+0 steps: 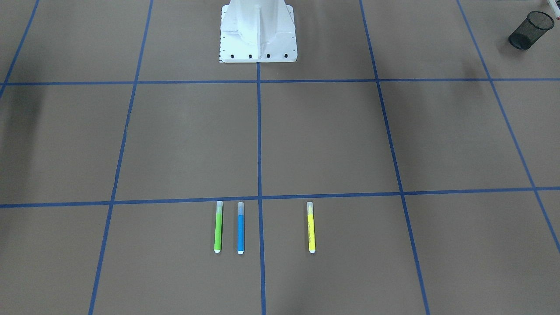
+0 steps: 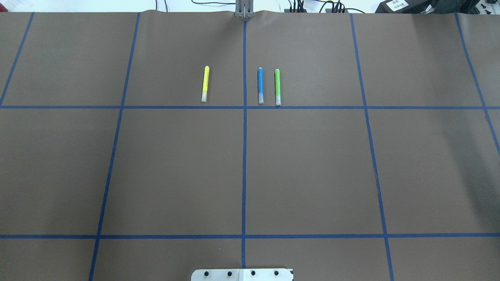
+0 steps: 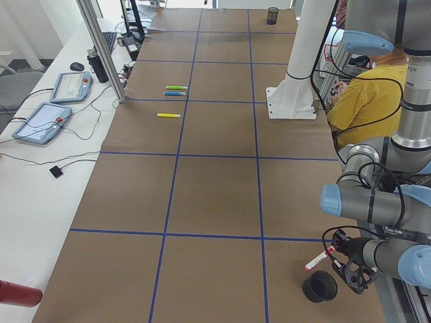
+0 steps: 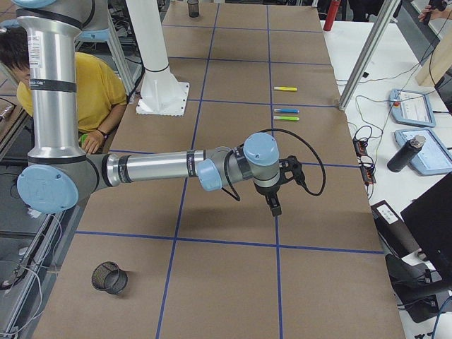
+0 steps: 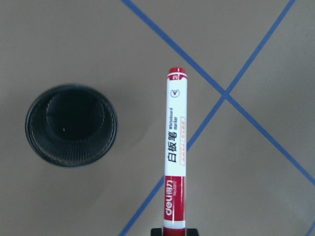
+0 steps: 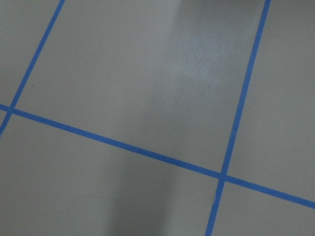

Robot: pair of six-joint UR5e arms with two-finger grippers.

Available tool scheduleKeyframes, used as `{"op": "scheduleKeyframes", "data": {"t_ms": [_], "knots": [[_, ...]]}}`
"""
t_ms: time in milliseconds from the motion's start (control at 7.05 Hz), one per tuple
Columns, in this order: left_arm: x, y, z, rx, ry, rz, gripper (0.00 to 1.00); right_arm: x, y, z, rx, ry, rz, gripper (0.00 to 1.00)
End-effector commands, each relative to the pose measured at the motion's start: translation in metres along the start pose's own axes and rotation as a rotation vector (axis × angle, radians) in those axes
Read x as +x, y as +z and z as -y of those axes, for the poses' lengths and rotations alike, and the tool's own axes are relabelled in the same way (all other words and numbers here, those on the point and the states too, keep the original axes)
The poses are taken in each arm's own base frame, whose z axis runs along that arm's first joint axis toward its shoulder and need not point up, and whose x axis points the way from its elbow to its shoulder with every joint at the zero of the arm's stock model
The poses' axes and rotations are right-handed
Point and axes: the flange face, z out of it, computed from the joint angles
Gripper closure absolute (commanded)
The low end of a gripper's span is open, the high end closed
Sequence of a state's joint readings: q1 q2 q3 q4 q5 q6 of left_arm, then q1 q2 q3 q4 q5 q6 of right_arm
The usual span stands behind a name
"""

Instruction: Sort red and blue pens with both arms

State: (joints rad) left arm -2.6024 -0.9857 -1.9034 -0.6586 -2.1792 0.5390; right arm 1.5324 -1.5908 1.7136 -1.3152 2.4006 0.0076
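Observation:
Next, I pull my left gripper back and tip the marker down into the cup's opening (image 3: 320, 286), because the red marker's loose end (image 3: 308, 267) points past the mesh cup's rim.
The red marker (image 5: 176, 152), white-barrelled with red cap and end, is held by its capped end in my left gripper (image 5: 174, 230), which is shut on it. It hangs just behind the open black mesh cup (image 5: 71, 125) at the table's near end in the exterior left view. The blue pen (image 2: 260, 86) lies flat on the far side of the table, between a green pen (image 2: 277, 86) and a yellow pen (image 2: 205, 84). My right gripper (image 4: 272, 205) hovers over bare table short of the pens. Whether it is open or shut I cannot tell.
A second mesh cup (image 4: 109, 277) stands at the table's right end. The white pedestal (image 1: 258, 33) stands at the robot's side. A person in a yellow shirt (image 4: 106, 88) sits behind it. Tablets (image 3: 40, 121) and cables lie beyond the table's left edge in the exterior left view.

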Motion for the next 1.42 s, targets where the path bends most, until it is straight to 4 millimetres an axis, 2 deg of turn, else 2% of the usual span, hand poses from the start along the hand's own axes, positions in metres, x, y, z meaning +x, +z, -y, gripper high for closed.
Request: {"op": "scheduleKeyframes", "data": {"t_ms": [0,284,426,568,710,1277], "knots": [[-0.02,0.022,-0.001,-0.081,-0.245,-0.059,1.0,-0.002,0.0,0.001,0.002,-0.005,0.001,0.0],[-0.024,0.028,-0.001,-0.11,-0.321,-0.067,1.0,-0.001,0.0,0.001,0.005,-0.008,0.001,0.0],[-0.027,0.022,0.009,-0.109,-0.323,-0.06,1.0,-0.002,-0.001,0.002,0.007,-0.009,0.001,0.0],[-0.03,-0.001,0.036,-0.12,-0.311,-0.008,1.0,-0.003,-0.002,0.005,0.01,-0.013,0.001,0.0],[-0.034,-0.004,0.042,-0.13,-0.316,-0.002,1.0,-0.004,-0.001,0.006,0.01,-0.015,0.001,0.0],[-0.05,0.01,0.046,-0.169,-0.356,0.008,1.0,-0.006,-0.002,0.01,0.014,-0.021,0.002,0.0]]}}
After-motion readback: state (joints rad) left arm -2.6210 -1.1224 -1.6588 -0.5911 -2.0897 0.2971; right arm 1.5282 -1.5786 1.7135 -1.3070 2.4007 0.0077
